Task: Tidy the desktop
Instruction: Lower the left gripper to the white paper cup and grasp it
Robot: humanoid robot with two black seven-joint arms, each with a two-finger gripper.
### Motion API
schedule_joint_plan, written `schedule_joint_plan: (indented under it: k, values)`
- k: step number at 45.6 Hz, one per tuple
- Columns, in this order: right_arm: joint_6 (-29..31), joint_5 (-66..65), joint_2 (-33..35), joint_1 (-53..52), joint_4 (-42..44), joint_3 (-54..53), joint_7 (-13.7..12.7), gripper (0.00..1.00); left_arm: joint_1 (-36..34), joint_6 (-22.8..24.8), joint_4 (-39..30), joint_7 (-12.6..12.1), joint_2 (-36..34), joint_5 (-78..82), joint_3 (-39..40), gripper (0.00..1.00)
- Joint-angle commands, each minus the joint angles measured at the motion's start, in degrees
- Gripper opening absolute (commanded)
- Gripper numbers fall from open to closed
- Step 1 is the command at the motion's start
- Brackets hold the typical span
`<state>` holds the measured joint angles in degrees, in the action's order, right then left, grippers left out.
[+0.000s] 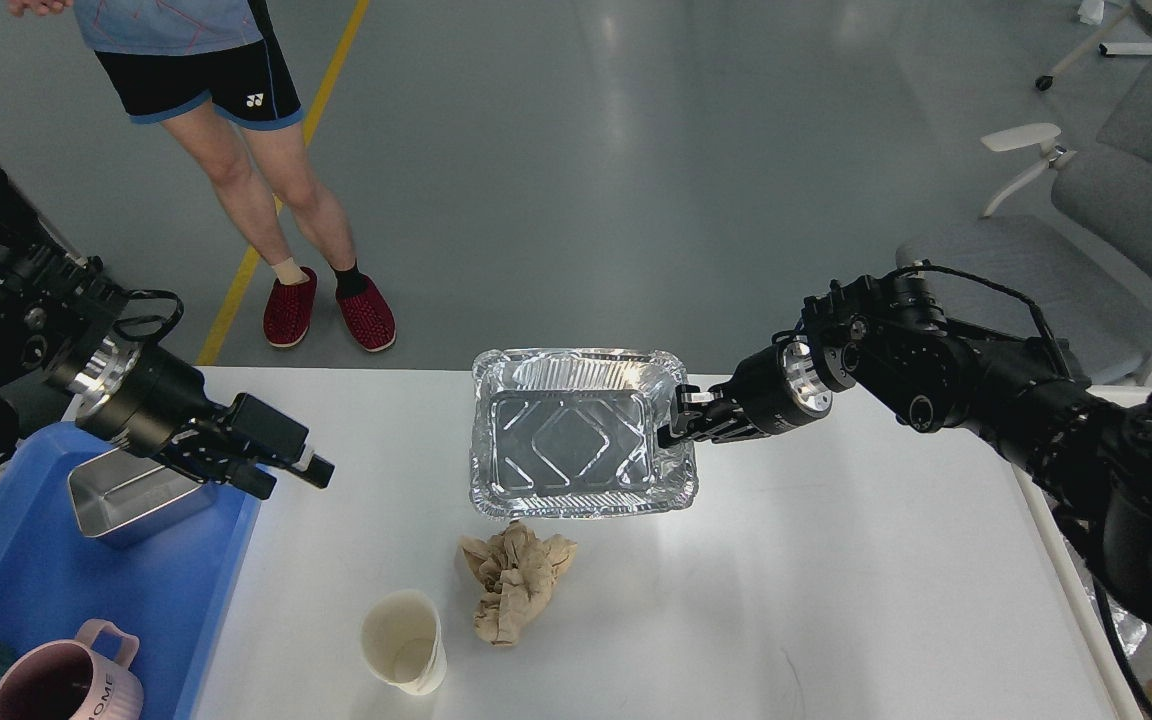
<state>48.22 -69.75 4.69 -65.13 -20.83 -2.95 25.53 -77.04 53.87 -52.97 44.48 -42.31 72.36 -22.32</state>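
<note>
The white paper cup (404, 643) gets narrower towards its base, so it should tip over across the low rim (584, 503) when I drop it into the foil tray.
The white desktop (836, 580) fills the lower part of the head view. My right gripper (674, 425) is shut on the right rim of an empty foil tray (571, 440), which it holds in the air above the far middle of the desktop. In front of the tray lies a crumpled brown paper wad (514, 580), and a white paper cup (402, 640) stands to its left. My left gripper (296, 470) reaches in from the left over the desktop's left part, fingers wide apart, holding nothing.
A blue tray (26, 590) at the left holds a steel box (131, 495) and a pink mug (66, 685). A person (236, 150) stands beyond the far edge. Grey chairs (1126, 190) stand at the right. More foil shows below the right edge.
</note>
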Motion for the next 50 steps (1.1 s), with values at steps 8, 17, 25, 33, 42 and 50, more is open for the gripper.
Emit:
schedule_joint_plan:
  k: [8,17,25,33,42,50]
  values:
    - [-0.1,0.0,-1.1,-0.7,1.0,0.0,0.0,0.00,1.1,-6.6,-11.7,-4.3,-7.0,6.3,-0.1,0.93]
    - [-0.3,0.0,-1.2,-0.4,1.0,0.1,0.1,0.00,4.4,-12.5,-11.5,-4.2,-6.0,6.5,0.0,0.97]
    - [-0.8,0.0,-1.3,-0.5,1.0,0.1,0.1,0.00,6.6,-12.6,-11.5,-4.1,-4.1,5.8,0.1,0.97]
    - [-0.9,0.0,-2.0,-0.5,0.9,0.0,0.1,0.00,8.8,-13.8,-11.3,-4.7,-1.7,5.8,0.6,0.96]
    - [-0.9,0.0,-2.3,-1.0,1.0,0.1,0.1,0.00,11.4,-16.9,-11.3,-7.0,1.7,5.6,0.8,0.96]
    - [-1.2,0.0,-2.4,-0.9,0.7,0.1,0.1,0.00,13.1,-18.1,-9.4,-7.8,4.2,5.6,1.0,0.96]
